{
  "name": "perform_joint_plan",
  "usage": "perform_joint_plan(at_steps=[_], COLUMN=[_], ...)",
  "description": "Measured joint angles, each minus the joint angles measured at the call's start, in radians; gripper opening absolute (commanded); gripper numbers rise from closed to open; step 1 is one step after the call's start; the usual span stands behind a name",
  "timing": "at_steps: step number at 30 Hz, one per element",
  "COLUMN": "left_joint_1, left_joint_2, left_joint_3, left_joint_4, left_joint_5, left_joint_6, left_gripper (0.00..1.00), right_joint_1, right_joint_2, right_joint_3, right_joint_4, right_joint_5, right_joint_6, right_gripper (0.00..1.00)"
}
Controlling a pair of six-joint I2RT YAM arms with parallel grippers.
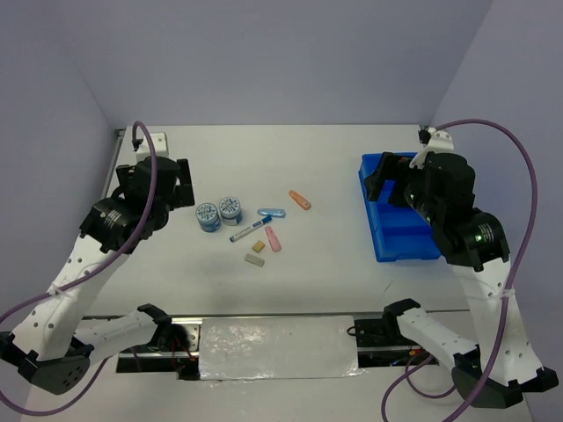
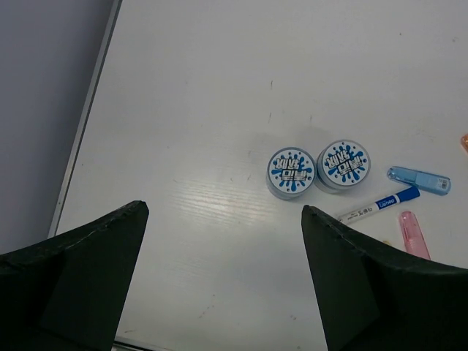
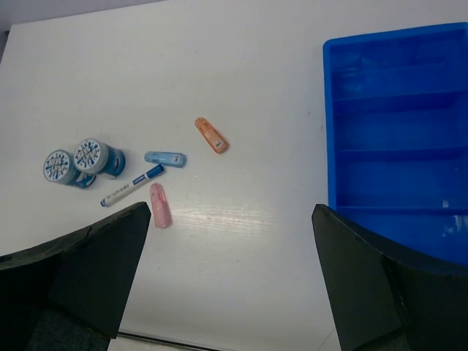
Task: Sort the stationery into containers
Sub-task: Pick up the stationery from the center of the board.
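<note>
I keep moving the open fingers down to the blue-white tub nearest my left gripper until they straddle its lid [image 1: 207, 212], because the tub stands upright with its near side clear.
Two blue-white tubs [image 1: 208, 214] [image 1: 231, 207] stand side by side left of centre. Beside them lie the marker pen [image 1: 250, 230], light-blue clip [image 1: 271, 213], orange stick [image 1: 299, 200], pink stick [image 1: 273, 238] and two tan erasers [image 1: 259, 247] [image 1: 254, 259]. The blue divided tray [image 1: 405, 237] sits at the right; its compartments look empty. My left gripper [image 1: 185, 188] is open and empty, hovering left of the tubs [image 2: 291, 172]. My right gripper [image 1: 385, 180] is open and empty above the tray's far left part [image 3: 398, 139].
In the right wrist view the tubs [image 3: 93, 155], clip [image 3: 164, 158], marker [image 3: 131, 186], pink stick [image 3: 160, 205] and orange stick [image 3: 211, 135] lie left of the tray. Purple cables loop over both arms. The table's left edge [image 2: 88, 124] is close to the left gripper.
</note>
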Motion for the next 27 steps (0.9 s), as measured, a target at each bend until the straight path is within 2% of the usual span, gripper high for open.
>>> perform_joint_plan(at_steps=[7, 12, 19, 27], left_joint_1=[0.002, 0.061, 0.234, 0.255], left_joint_2=[-0.003, -0.001, 0.161, 0.347], left_joint_3=[-0.068, -0.208, -0.314, -0.336], left_joint_4=[0.056, 0.130, 0.217, 0.328], left_joint_5=[0.032, 0.143, 0.346, 0.508], left_joint_6=[0.006, 0.001, 0.002, 0.039], left_gripper=[0.99, 0.99, 0.99, 0.99], right_joint_1=[0.000, 0.000, 0.000, 0.000], right_joint_2=[-0.011, 0.005, 0.027, 0.075], right_joint_3=[-0.016, -0.023, -0.055, -0.063], right_joint_4=[-0.001, 0.001, -0.006, -0.024], right_joint_5=[0.006, -0.030, -0.105, -0.172], right_joint_6=[0.017, 0.017, 0.018, 0.014], right_gripper=[1.00, 1.00, 1.00, 1.00])
